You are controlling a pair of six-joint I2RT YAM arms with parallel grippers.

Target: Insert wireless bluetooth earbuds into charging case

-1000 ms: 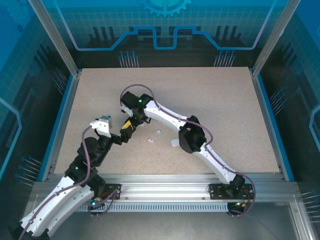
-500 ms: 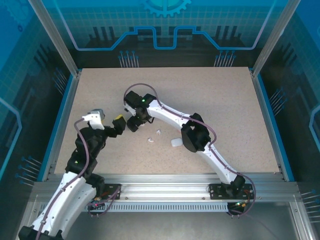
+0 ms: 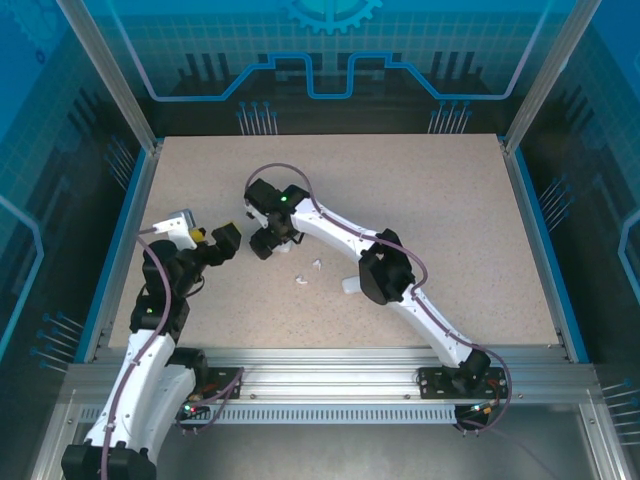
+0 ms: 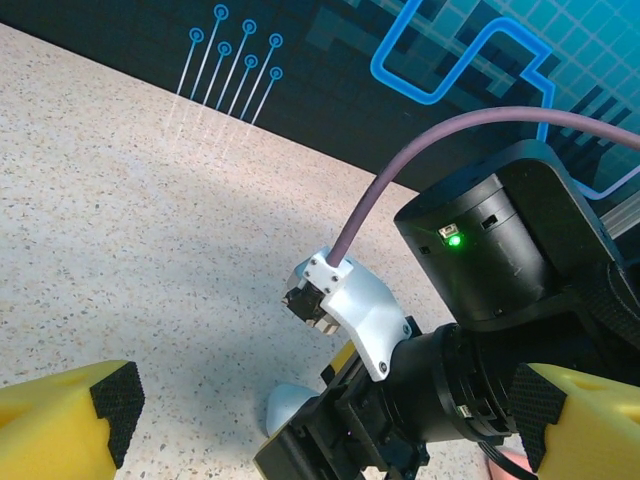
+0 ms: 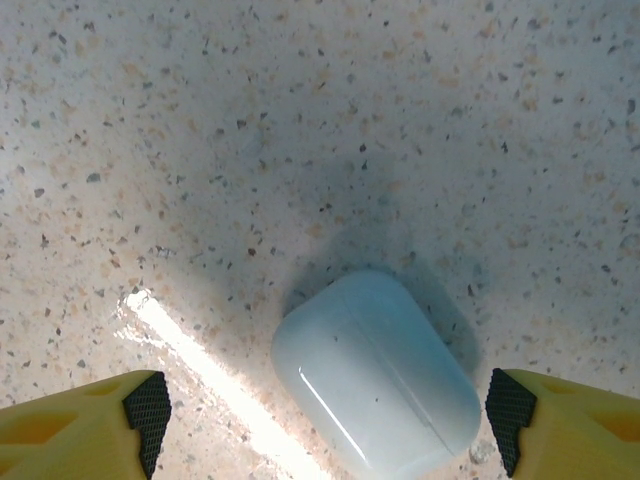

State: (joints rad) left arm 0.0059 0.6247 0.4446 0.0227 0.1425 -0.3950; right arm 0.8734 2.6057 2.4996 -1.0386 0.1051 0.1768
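My right gripper should turn square to the white charging case (image 5: 375,375), since it lies at a slant between my fingers, before I close on its sides (image 5: 427,332).
A white charging case (image 5: 375,375) lies shut on the speckled table, and a corner of it (image 4: 285,408) peeks out beside the right wrist. My right gripper (image 5: 325,420) hangs open over it, one yellow finger on each side, touching nothing I can see. In the top view that gripper (image 3: 266,242) covers the case. Two white earbuds (image 3: 300,281) (image 3: 317,265) lie loose on the table just to its right. My left gripper (image 3: 222,240) is open and empty, a short way left of the right gripper, its fingers (image 4: 70,420) facing the right wrist.
A second white case (image 3: 349,286) sits half under the right arm's elbow. A salmon-pink sliver (image 4: 500,462) shows at the bottom edge of the left wrist view. The right arm (image 3: 330,232) and its purple cable cross the table's middle. Blue walls ring the table.
The left arm has swung back to the left, taking its open gripper away from the right gripper. The right gripper has stayed over the case.
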